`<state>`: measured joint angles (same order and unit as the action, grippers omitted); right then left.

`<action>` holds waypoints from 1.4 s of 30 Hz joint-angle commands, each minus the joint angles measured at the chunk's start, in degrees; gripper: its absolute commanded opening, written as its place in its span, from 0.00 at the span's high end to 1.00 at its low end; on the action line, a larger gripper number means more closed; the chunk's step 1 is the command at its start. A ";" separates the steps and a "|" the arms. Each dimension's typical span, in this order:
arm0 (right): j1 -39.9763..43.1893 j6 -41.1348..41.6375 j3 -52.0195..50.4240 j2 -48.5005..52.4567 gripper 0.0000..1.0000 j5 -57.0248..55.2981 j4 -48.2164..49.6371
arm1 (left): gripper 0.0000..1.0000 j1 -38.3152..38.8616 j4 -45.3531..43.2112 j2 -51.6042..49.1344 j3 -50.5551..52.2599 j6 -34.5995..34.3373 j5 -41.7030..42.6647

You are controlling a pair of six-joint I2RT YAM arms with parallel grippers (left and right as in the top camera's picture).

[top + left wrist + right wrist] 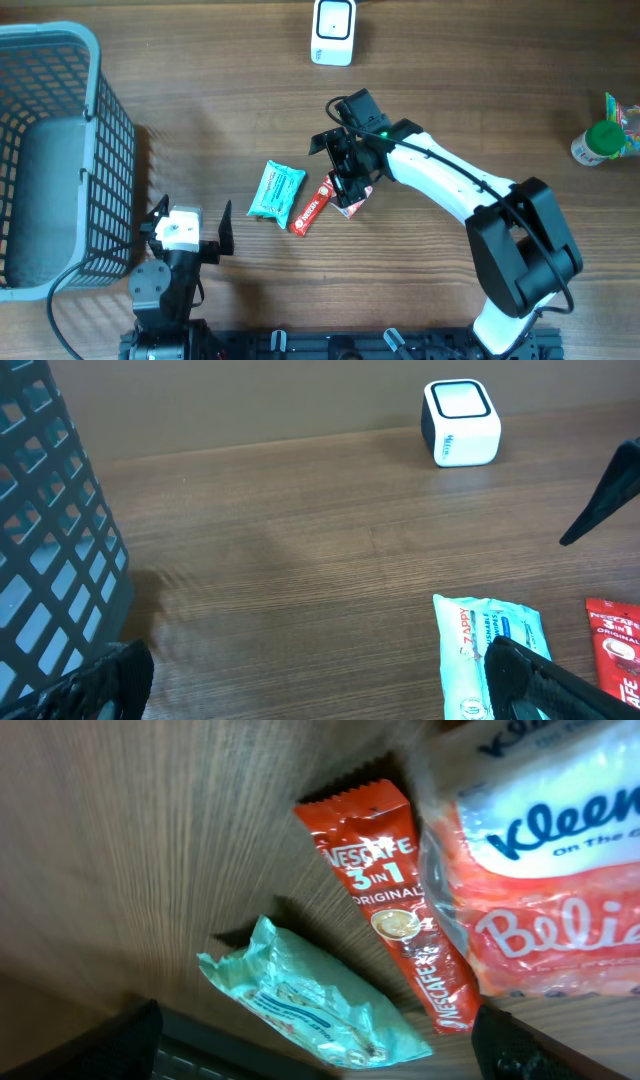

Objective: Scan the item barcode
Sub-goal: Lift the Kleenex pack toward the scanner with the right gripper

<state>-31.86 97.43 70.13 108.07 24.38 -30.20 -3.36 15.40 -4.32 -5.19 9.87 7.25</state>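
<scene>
The wipes pack and Nescafe sachet are between the fingers of my right gripper, so I should move that gripper over and turn it above the Kleenex tissue pack [550, 870], and lift that pack first.
Three items lie mid-table: a teal wipes pack [276, 190] [310, 995] [495, 650], a red Nescafe sachet [311, 208] [400, 900] [615, 650], and a red-and-white Kleenex tissue pack [354, 198] [540, 860]. The white barcode scanner [332, 32] [460, 422] stands at the far edge. My right gripper [350, 165] [320, 1055] hangs open just above the items, close to the tissue pack, with nothing gripped. Near the front edge, left of the wipes pack, my left gripper [185, 228] [320, 695] stands open and empty.
A blue-grey plastic basket [50, 150] [50, 530] fills the left side, close to the left gripper. A green-capped bottle [598, 140] and a colourful packet [625, 115] sit at the far right edge.
</scene>
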 commanded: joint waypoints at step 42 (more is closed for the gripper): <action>10.19 -109.50 0.63 8.41 0.31 5.55 -11.37 | 0.00 0.31 -0.15 0.42 0.37 0.85 0.63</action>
<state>-21.69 -9.63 70.72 113.47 29.28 -40.64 -3.38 15.40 -4.32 -5.19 9.87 7.25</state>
